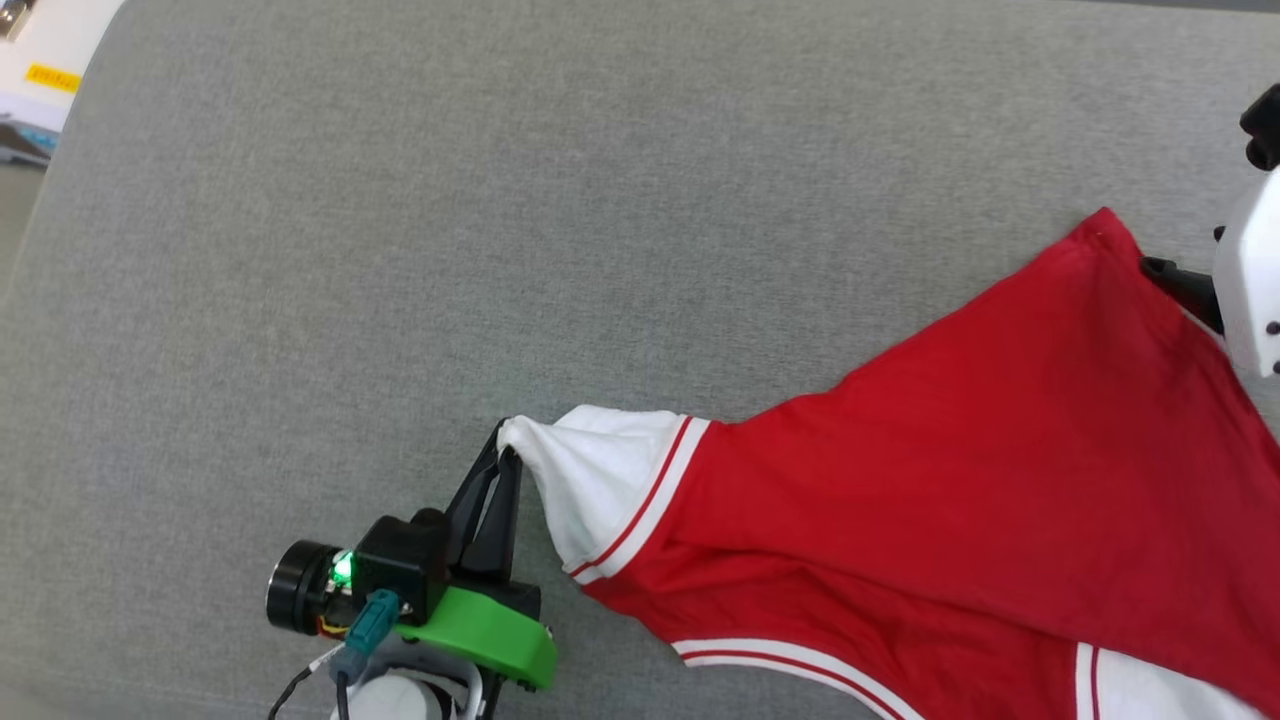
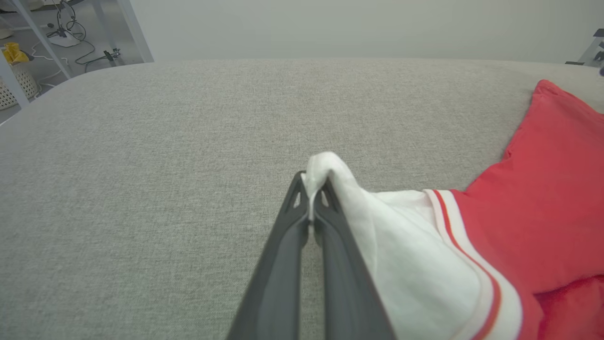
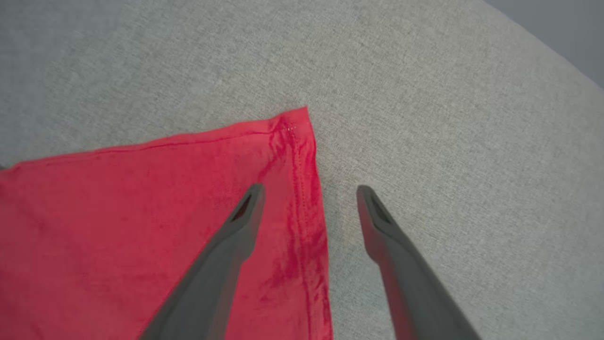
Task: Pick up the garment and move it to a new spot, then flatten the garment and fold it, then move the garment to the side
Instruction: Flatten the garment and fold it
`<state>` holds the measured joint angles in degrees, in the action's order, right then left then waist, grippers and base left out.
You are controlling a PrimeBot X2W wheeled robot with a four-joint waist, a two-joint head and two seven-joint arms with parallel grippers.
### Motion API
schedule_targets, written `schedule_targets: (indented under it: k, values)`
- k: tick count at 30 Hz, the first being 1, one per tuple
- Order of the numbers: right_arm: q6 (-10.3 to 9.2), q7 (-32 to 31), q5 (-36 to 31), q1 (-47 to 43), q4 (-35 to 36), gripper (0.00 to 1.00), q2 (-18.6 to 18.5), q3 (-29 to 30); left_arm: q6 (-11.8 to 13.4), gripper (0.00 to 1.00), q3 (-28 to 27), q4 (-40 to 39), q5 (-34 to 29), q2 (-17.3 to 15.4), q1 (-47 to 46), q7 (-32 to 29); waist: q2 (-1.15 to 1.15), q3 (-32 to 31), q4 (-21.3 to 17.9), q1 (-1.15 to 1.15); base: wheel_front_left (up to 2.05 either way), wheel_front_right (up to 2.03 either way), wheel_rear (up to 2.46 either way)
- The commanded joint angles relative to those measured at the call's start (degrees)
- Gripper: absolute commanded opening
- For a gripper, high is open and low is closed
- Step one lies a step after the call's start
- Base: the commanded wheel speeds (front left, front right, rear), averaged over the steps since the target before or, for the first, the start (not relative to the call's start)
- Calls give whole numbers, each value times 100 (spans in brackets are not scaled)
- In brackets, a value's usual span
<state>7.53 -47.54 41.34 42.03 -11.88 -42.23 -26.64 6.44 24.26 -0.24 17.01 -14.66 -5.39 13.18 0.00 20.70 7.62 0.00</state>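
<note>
I expect the jersey's side [image 1: 948,420] to fold over as a flat flap when I carry both ends, as a red edge [image 1: 930,336] joins the white sleeve and hem corner.
The garment [image 1: 960,470] is a red jersey with white sleeves and red-white trim, lying plain side up on the grey cushion at the right and lower right. My left gripper [image 1: 505,450] is shut on the tip of a white sleeve [image 2: 325,165], which bunches over its closed fingertips. My right gripper [image 3: 309,191] is open above a red hem corner [image 3: 295,125]; one finger stands over the cloth, the other over bare cushion, with nothing between them. In the head view, the right arm's white housing [image 1: 1250,290] sits at the right edge beside that corner [image 1: 1105,220].
The grey fabric surface [image 1: 500,220] stretches wide to the left and far side. Its rounded edge [image 2: 71,80] falls away at the far left, with a table leg, cables and a basket [image 2: 19,80] on the floor beyond.
</note>
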Motion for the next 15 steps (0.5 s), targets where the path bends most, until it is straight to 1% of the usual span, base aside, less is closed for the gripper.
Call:
schedule_targets:
  k: [1,4,5,6,10,13,14,15]
  values:
    - [-4,-6,-57,191,-195,100,34,-100,-34,0,23,22,-49,48,-148,53,0,233,216,0,0,0,0]
    - [-4,131,-84,463,-649,100,126,-290,-68,0,65,58,-72,101,-261,83,0,362,318,0,0,0,0]
    - [-4,319,-42,569,-1044,100,208,-435,-83,0,77,93,-84,134,-319,110,0,458,378,0,0,0,0]
    - [-4,369,-11,567,-1180,100,226,-503,-91,0,83,109,-87,145,-337,118,0,491,401,0,0,0,0]
    - [-4,389,120,442,-1482,100,218,-957,-111,0,64,189,-84,169,-375,145,0,541,416,0,0,0,0]
    - [-4,334,315,332,-1572,100,167,-1259,-123,0,41,258,-74,190,-387,158,0,530,391,0,0,0,0]
    - [-4,372,363,338,-1576,29,143,-1345,-128,0,28,282,-68,195,-385,162,0,518,368,0,0,0,0]
    - [-4,469,395,364,-1583,0,119,-1397,-137,0,16,305,-61,199,-385,166,0,499,345,0,0,0,0]
